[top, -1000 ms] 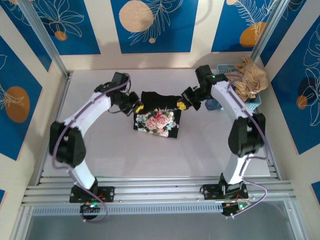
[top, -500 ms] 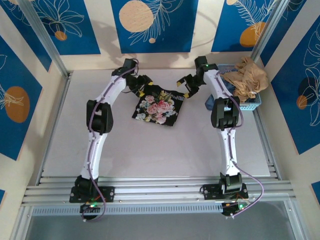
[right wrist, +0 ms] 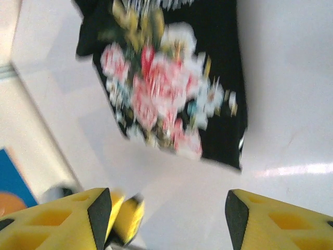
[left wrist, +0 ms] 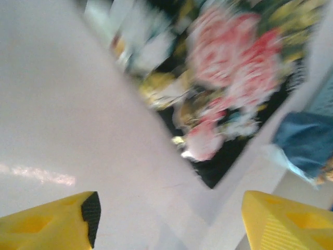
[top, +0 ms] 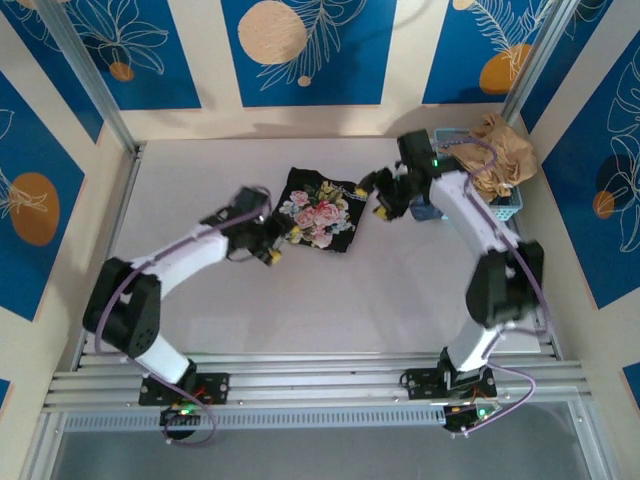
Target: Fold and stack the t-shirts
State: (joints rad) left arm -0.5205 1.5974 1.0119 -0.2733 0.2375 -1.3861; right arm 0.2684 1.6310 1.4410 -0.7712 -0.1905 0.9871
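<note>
Straight edges [top: 356,221] hold the folded black t-shirt [top: 321,210] in a compact square. The t-shirt will come along in one piece and stay folded when I pull its corner.
A folded black t-shirt [top: 320,212] lies flat on the white table [top: 300,300], its pink-and-white flower print facing up. My left gripper [top: 280,243] hovers open just off the shirt's near-left corner, nothing between its yellow fingers. In the left wrist view the shirt [left wrist: 234,67] is a blur ahead of the open left gripper [left wrist: 171,229]. My right gripper [top: 378,195] is open beside the shirt's right edge, not touching it. Its wrist view has the shirt [right wrist: 171,83] beyond the open right gripper [right wrist: 166,219], and the left gripper's yellow fingertips [right wrist: 125,219] at lower left.
A blue basket [top: 505,205] holding crumpled tan cloth [top: 500,150] stands at the back right corner, behind my right arm. A blue cloth [top: 425,208] lies next to it. Metal frame posts and walls close in the table's sides.
Both grippers have let go and pulled away from the shirt's far edge. The left arm swung toward the near left, the right arm out to the right. The shirt stays folded.
</note>
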